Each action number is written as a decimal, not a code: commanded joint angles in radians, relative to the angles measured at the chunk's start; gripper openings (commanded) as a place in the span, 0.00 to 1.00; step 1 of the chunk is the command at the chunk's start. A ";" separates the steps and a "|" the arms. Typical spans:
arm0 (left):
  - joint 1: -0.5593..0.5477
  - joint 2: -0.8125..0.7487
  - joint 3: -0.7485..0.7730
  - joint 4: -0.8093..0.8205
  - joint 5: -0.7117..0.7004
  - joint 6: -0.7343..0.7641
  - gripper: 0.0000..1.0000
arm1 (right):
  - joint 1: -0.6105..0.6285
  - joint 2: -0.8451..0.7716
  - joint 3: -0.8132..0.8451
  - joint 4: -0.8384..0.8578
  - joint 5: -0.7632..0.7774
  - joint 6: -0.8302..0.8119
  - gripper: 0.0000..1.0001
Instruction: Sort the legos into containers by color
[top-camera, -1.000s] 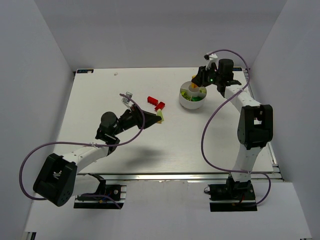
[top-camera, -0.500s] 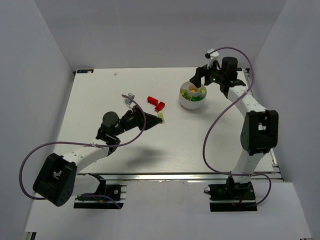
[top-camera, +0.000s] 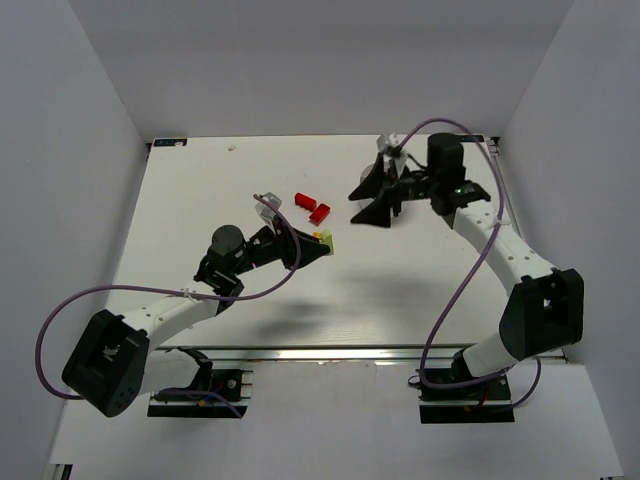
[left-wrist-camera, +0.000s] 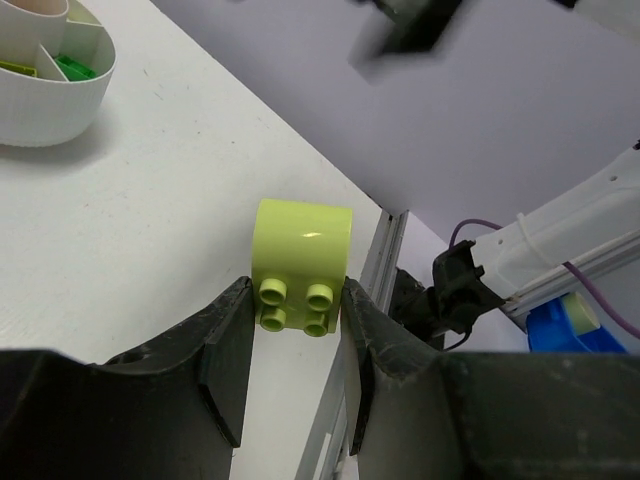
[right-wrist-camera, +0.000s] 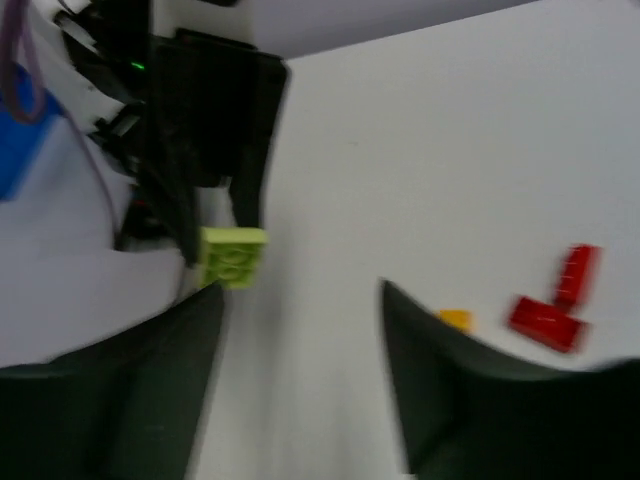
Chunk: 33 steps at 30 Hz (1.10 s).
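The yellow-green lego (top-camera: 327, 241) sticks out past the fingers of my left gripper, so my right gripper should go on moving toward the lego's loose end (right-wrist-camera: 232, 260) before it closes there.
My left gripper (top-camera: 314, 246) (left-wrist-camera: 297, 300) is shut on a yellow-green lego (left-wrist-camera: 300, 240) (top-camera: 323, 240) and holds it off the table. This lego also shows in the right wrist view (right-wrist-camera: 232, 257). Two red legos (top-camera: 305, 201) (top-camera: 320, 211) lie just beyond it, also in the right wrist view (right-wrist-camera: 545, 322). A small orange lego (right-wrist-camera: 455, 320) lies beside them. The white dish (left-wrist-camera: 45, 95) holds green legos in its compartments; in the top view my right arm hides it. My right gripper (top-camera: 360, 200) (right-wrist-camera: 300, 290) is open and empty, above the table left of the dish.
The table's near edge with its metal rail (left-wrist-camera: 375, 260) runs behind the held lego. The right arm's purple cable (top-camera: 440, 270) loops over the right half of the table. White walls enclose the table on three sides.
My right gripper has swung left from over the dish towards the middle of the table, and its view is blurred. My left gripper has shifted slightly right with the yellow-green lego.
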 joint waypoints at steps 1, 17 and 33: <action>-0.004 -0.024 0.036 0.009 0.003 0.042 0.00 | 0.077 -0.077 -0.101 0.176 -0.092 0.245 0.82; -0.021 -0.008 0.047 0.049 -0.002 0.018 0.00 | 0.192 -0.022 -0.103 0.159 -0.067 0.348 0.89; -0.026 0.005 0.054 0.060 0.003 0.010 0.00 | 0.209 0.047 -0.077 0.163 -0.038 0.364 0.56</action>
